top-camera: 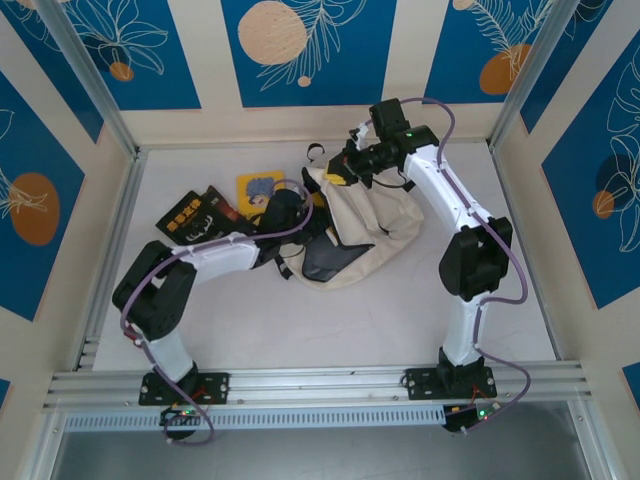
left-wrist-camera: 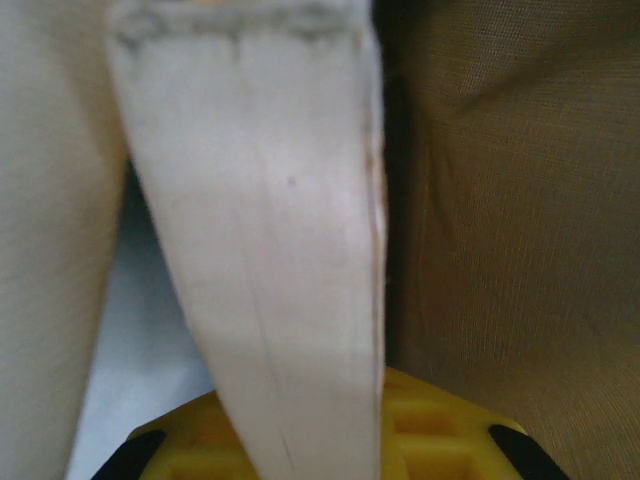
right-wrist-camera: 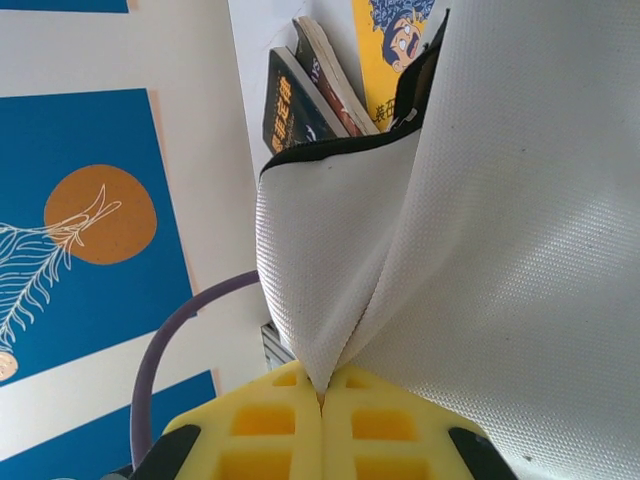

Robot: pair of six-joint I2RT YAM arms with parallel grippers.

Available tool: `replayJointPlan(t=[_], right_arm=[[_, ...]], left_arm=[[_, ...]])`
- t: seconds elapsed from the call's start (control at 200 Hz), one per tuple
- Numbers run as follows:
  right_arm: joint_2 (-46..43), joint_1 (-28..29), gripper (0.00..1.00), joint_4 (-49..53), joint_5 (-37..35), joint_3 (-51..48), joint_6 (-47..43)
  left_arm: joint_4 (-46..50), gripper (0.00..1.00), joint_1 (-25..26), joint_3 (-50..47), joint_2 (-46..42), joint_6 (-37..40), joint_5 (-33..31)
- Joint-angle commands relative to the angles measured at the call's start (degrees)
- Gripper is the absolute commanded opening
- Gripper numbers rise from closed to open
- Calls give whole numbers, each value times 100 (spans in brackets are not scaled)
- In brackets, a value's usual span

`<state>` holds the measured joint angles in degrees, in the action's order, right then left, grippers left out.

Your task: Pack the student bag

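The held book's pale edge (left-wrist-camera: 275,200) is between the open sides of the bag, so my left gripper should keep lowering the book until it rests inside the bag (top-camera: 322,252).
The student bag (top-camera: 362,232), cream cloth with black trim, lies slumped in the middle of the table. My right gripper (top-camera: 336,177) is at its far left corner. In the right wrist view the yellow jaws (right-wrist-camera: 322,396) are shut on a pinched fold of the bag's white cloth (right-wrist-camera: 480,220), lifting the black-edged rim. My left gripper (top-camera: 288,214) is at the bag's left side. Its yellow jaws (left-wrist-camera: 320,425) are nearly closed on a book, its pale page edge facing the camera, which is being put into the bag. The tan inside of the bag (left-wrist-camera: 510,200) is to its right.
Left of the bag lie a black book (top-camera: 192,216), a dark red one (top-camera: 226,208) and a small yellow book (top-camera: 258,186). Past the lifted rim the black book (right-wrist-camera: 288,108) and the yellow book (right-wrist-camera: 392,50) show. Bare table lies in front of the bag.
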<state>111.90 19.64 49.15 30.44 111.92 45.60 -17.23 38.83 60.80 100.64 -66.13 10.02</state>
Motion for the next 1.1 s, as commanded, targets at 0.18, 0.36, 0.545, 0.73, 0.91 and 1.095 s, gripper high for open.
replayJointPlan(t=[0.18, 0.36, 0.545, 0.73, 0.91, 1.095], right_arm=[[-447, -80, 0, -353, 524, -312, 199], [-519, -120, 0, -467, 531, -532, 273], [-521, -155, 0, -528, 515, -674, 315], [-520, -222, 0, -476, 390, -772, 284], [-518, -333, 0, -412, 163, -854, 247], [-480, -407, 0, -419, -23, -948, 246]], left_arm=[[-720, 0, 174, 738, 528, -76, -559], [-685, 0, 196, 964, 873, -98, -708], [-715, 6, 210, 1216, 1279, -216, -666], [-526, 36, 195, 1284, 1401, -293, -586], [208, 62, 173, 1155, 1003, -156, -658], [1195, 71, 116, 910, 347, -278, -639]])
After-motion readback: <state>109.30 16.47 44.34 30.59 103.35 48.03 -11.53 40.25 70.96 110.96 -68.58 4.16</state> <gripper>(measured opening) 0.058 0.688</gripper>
